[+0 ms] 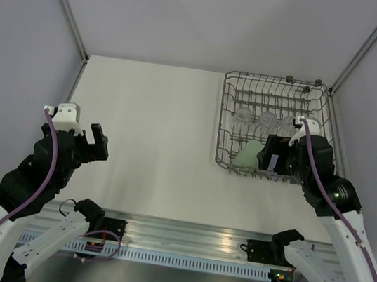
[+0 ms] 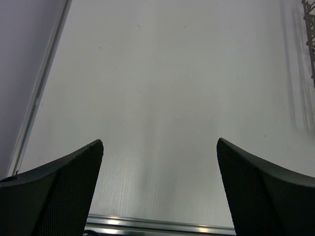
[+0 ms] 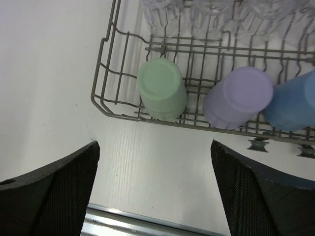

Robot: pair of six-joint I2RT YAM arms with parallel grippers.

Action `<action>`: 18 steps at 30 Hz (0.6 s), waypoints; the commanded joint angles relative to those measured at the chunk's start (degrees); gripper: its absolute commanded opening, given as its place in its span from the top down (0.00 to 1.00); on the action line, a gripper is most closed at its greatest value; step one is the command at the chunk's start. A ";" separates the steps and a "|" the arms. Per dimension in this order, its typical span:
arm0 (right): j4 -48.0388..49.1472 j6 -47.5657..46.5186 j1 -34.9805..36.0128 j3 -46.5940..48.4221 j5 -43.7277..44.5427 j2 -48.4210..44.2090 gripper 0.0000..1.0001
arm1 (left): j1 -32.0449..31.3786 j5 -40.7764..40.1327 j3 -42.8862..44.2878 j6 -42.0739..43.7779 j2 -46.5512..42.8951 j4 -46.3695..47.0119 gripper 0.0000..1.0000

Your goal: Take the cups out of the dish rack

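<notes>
My right gripper should now move toward the green cup [image 1: 248, 155] until its fingers are on both sides of it, as that cup has a finger-wide gap to the lavender cup [image 3: 196, 102].
The grey wire dish rack [image 1: 221, 121] stands at the table's back right. Three opaque cups lie upside down along its near row: mint green [image 3: 161, 87], lavender [image 3: 238, 96] and blue [image 3: 294, 101]. Behind them stand clear cups [image 3: 211, 10], also seen from above [image 1: 268, 119]. My right gripper [image 3: 155, 145] hovers open over the rack's near edge [image 3: 101, 73], with nothing between its fingers; the green cup [image 1: 248, 155] lies just left of it [image 1: 275, 155]. My left gripper [image 1: 96, 143] hangs open over bare table at the left, far from the rack, and empty [image 2: 160, 141].
A white tabletop [image 1: 149, 121] stretches left of the rack. An aluminium rail [image 1: 181, 239] runs along the near edge between the arm bases. Grey walls with metal posts [image 1: 67, 6] close in the back and sides. A sliver of the rack [image 2: 310, 39] shows in the left wrist view.
</notes>
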 commanded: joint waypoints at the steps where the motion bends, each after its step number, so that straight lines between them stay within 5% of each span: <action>1: 6.31 1.18 0.24 -1.99 -5.88 4.21 0.02 | -0.21 0.97 -0.26 -0.44 -0.17 1.83 0.00; 18: 18.09 -0.40 0.32 -4.19 1.49 26.01 0.02 | -0.20 2.82 -1.67 -0.88 -0.17 1.83 0.00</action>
